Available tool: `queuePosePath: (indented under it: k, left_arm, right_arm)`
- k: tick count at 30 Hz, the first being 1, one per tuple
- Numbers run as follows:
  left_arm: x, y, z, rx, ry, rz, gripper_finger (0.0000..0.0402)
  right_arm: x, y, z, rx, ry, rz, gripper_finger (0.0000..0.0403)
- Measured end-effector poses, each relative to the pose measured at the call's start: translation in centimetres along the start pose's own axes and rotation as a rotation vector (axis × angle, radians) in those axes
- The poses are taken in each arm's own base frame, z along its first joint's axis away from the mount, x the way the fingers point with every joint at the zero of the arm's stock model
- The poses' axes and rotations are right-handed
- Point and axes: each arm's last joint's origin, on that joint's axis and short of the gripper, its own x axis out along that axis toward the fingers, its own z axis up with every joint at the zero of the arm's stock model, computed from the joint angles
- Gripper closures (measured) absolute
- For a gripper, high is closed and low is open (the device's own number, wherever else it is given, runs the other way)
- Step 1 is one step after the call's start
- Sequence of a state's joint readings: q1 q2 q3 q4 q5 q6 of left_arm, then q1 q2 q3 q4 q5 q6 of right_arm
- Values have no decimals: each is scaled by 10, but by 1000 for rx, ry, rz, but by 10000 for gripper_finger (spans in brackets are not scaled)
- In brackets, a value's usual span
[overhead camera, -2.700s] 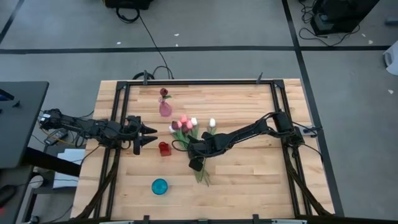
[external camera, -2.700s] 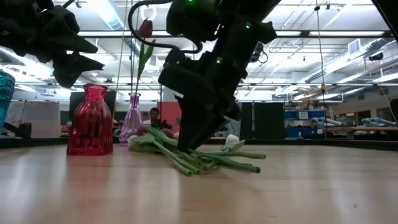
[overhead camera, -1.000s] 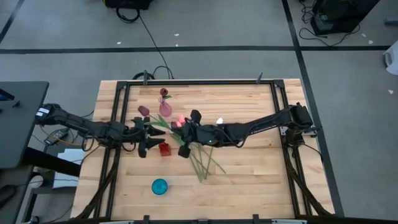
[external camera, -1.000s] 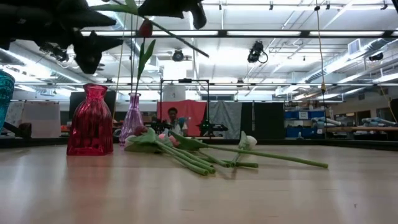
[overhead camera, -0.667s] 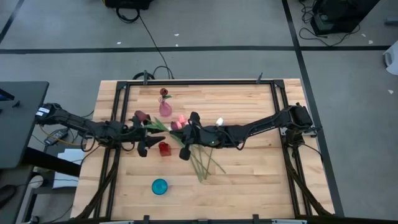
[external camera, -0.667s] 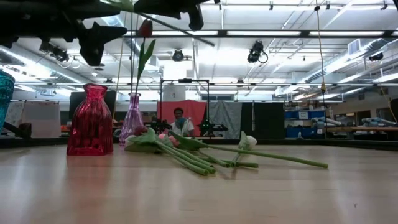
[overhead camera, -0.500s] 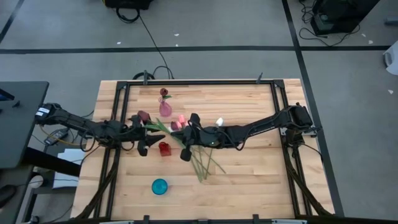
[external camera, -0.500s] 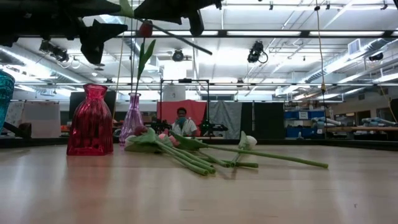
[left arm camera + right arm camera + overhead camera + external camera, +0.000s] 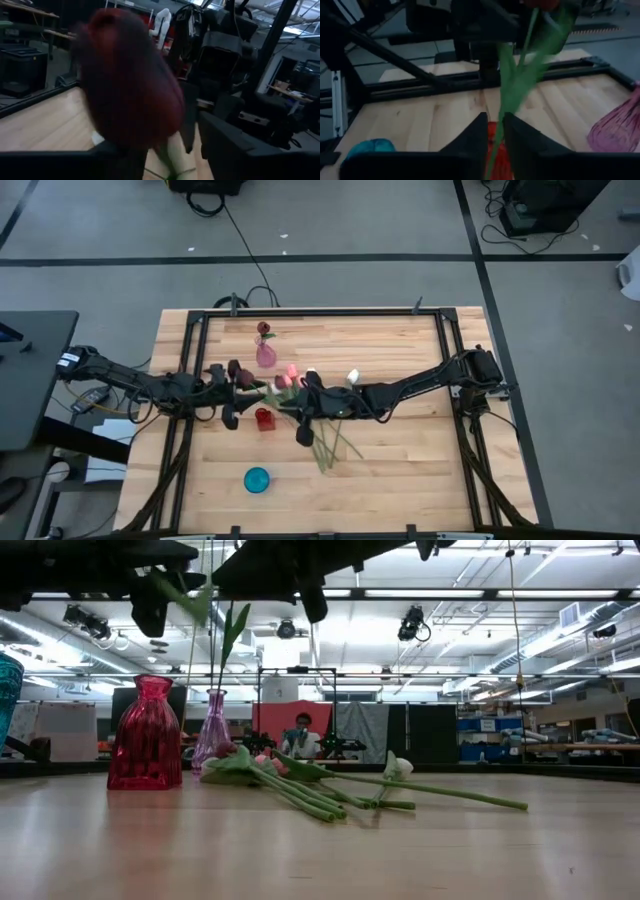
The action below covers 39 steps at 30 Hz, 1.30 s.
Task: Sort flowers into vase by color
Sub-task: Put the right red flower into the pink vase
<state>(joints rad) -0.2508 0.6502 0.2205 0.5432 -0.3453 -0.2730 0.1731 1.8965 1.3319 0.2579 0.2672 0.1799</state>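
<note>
My right gripper is low on the maroon tulip's stem (image 9: 494, 152), so next I steady the tulip with my left gripper while my right gripper takes it higher, at its leaves (image 9: 514, 90).
My right gripper (image 9: 305, 415) is shut on a maroon tulip (image 9: 243, 374), which it holds in the air above the red vase (image 9: 263, 418). In the left wrist view the tulip's head (image 9: 130, 85) looms close over my open left gripper (image 9: 172, 150), its stem running down between the two fingers. I cannot tell whether those fingers touch it. My left gripper (image 9: 230, 392) sits just left of the red vase. The remaining pink and white tulips (image 9: 325, 435) lie in a loose heap on the table (image 9: 300, 785). My right gripper pinches the maroon tulip's green stem (image 9: 501, 117) between its two fingers, well below the head. The fingers come level from the table's right side and lie across the stem. The tulip is lifted clear, its head pointing toward the left arm.
A pink vase (image 9: 265, 354) holding one maroon tulip stands behind the red vase (image 9: 146, 735). A teal vase (image 9: 257, 479) stands near the front edge. Bare wood lies to the right of the heap and along the near edge. A person shows far behind the table.
My right gripper has moved well up from the table, still holding the tulip. The tulip's head has come in close to my left gripper's fingers. The heap on the table has stayed put.
</note>
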Motion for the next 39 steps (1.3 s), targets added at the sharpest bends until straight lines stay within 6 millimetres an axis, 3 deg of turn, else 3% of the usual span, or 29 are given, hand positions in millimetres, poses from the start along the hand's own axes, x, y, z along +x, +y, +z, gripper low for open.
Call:
queuePosePath:
  k: [11, 22, 29, 39]
  left_arm:
    - [1, 1, -3, 9, 60, 4, 356]
    - [36, -21, 30, 125, 139, 0, 359]
    - [57, -30, 45, 184, 131, 5, 357]
    - [64, -30, 45, 185, 134, -9, 357]
  right_arm:
    - [4, -15, -3, 47, 56, -4, 187]
    - [4, -14, 0, 42, 40, 52, 134]
    - [16, -13, -17, 11, 77, 80, 151]
    - [16, -14, -11, -50, 21, 38, 256]
